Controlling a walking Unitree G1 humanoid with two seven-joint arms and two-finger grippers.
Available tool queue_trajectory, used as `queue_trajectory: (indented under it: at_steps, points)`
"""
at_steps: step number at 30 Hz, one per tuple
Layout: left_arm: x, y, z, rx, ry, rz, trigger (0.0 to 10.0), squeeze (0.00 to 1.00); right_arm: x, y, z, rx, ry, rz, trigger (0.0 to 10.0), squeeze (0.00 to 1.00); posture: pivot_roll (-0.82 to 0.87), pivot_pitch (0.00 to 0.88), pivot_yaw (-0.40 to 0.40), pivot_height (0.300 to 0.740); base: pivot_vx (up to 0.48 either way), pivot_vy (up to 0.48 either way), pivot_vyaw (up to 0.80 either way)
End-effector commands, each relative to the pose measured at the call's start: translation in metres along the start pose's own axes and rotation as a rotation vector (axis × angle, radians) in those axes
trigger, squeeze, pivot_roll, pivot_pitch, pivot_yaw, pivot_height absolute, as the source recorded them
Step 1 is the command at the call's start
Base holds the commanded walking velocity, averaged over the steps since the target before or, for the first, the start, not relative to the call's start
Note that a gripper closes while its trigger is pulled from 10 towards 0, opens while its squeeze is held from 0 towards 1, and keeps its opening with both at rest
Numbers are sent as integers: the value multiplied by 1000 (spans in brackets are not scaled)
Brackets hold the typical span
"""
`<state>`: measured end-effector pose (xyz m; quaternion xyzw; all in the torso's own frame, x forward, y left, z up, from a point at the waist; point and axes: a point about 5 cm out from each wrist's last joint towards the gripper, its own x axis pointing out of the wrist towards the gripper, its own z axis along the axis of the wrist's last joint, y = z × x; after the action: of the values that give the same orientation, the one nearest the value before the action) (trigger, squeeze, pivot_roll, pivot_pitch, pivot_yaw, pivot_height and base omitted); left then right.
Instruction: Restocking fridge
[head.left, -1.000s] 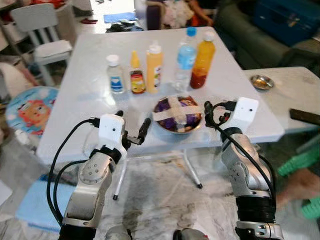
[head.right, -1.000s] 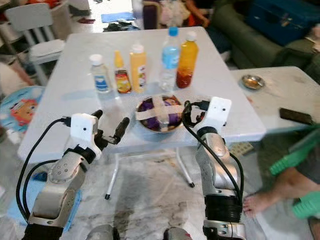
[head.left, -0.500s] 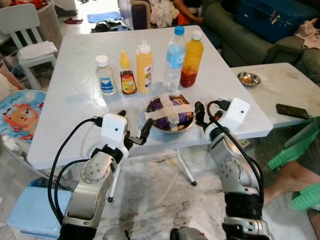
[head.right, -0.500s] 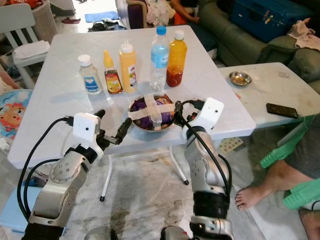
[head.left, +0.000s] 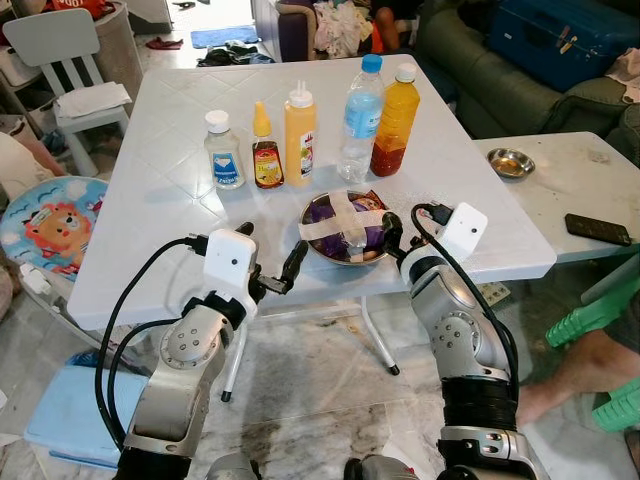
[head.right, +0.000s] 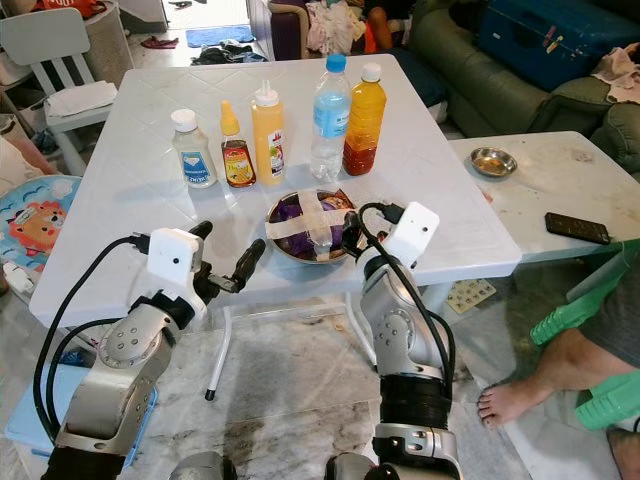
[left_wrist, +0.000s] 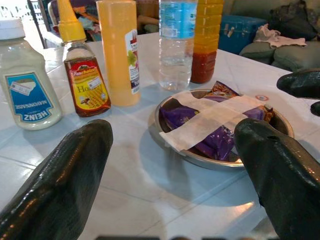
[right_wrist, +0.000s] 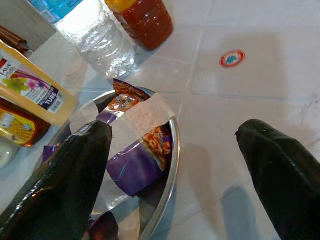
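Observation:
The purple snack packets (head.left: 321, 213) will stay inside the bowl when the robot lifts it by the bowl's rim, because a cross of white tape (head.left: 348, 219) straps the bowl.
A metal bowl (head.left: 345, 228) of purple snack packets, strapped with a cross of white tape, sits near the front edge of the white table (head.left: 160, 250). Behind it stand a mayonnaise jar (head.left: 223, 150), a honey bottle (head.left: 266, 148), a yellow squeeze bottle (head.left: 300, 122), a water bottle (head.left: 362, 118) and an orange bottle (head.left: 394, 105). My right gripper (head.left: 403, 228) is open at the bowl's right rim, one finger (right_wrist: 70, 175) over the bowl and the other over bare table. My left gripper (head.left: 270, 250) is open just left of the bowl, fingers (left_wrist: 60, 185) apart.
A lower side table (head.left: 590, 185) on the right holds a small steel dish (head.left: 511, 163) and a phone (head.left: 597, 228). A person's foot (head.left: 570, 375) rests on the floor at right. A cartoon stool (head.left: 50, 215), a white chair (head.left: 70, 60) and a blue stool (head.left: 65, 420) stand left.
The camera has shifted. My right gripper has drawn in to the bowl's right rim, with one finger now over the bowl. The left gripper holds its place beside the bowl.

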<state>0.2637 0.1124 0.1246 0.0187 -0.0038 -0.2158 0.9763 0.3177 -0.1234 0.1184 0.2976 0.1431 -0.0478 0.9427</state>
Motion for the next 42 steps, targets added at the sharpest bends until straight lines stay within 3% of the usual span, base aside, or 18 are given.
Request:
queue_trajectory:
  at_steps: [1, 11, 12, 13, 14, 15, 31, 38, 39, 40, 42]
  points:
    - [0, -3, 2, 10, -10, -18, 10000, 0, -1, 20, -14, 132, 66, 33, 10000, 0, 39, 0, 2, 740, 0, 0, 0]
    - [0, -6, 2, 21, -13, -38, 10000, 0, 2, 42, -29, 310, 193, 124, 9725, 0, 45, 0, 0, 740, 0, 0, 0]
    - [0, -7, 2, 23, -14, -42, 10000, 0, 3, 43, -29, 330, 196, 125, 8275, 0, 45, 0, 0, 740, 0, 0, 0]
    - [0, -7, 2, 23, -14, -42, 10000, 0, 3, 43, -29, 330, 196, 125, 8275, 0, 45, 0, 0, 740, 0, 0, 0]
    - [0, -8, 2, 25, -14, -46, 10000, 0, 4, 44, -30, 340, 204, 126, 1725, 0, 45, 0, 0, 740, 0, 0, 0]
    - [0, -9, 2, 27, -14, -52, 10000, 0, 6, 46, -31, 364, 221, 131, 0, 0, 44, 0, 1, 740, 0, 0, 0]
    - [-1, -12, 1, 55, -11, -82, 10000, 0, 13, 54, -34, 473, 253, 154, 0, 0, 47, 0, 4, 740, 0, 0, 0]
    - [-1, -12, 2, 73, -13, -90, 10000, 0, 18, 67, -30, 494, 257, 229, 118, 0, 52, 0, 7, 740, 0, 0, 0]
    - [-1, -12, 2, 74, -12, -91, 10000, 0, 19, 67, -30, 495, 256, 233, 1373, 0, 54, 0, 7, 740, 0, 0, 0]
    - [-1, -12, 2, 79, -12, -93, 10000, 0, 20, 70, -29, 499, 255, 245, 4627, 0, 57, 0, 7, 740, 0, 0, 0]
    - [-2, -11, 2, 82, -11, -94, 10000, 0, 22, 72, -28, 502, 256, 258, 4431, 0, 59, 0, 8, 740, 0, 0, 0]
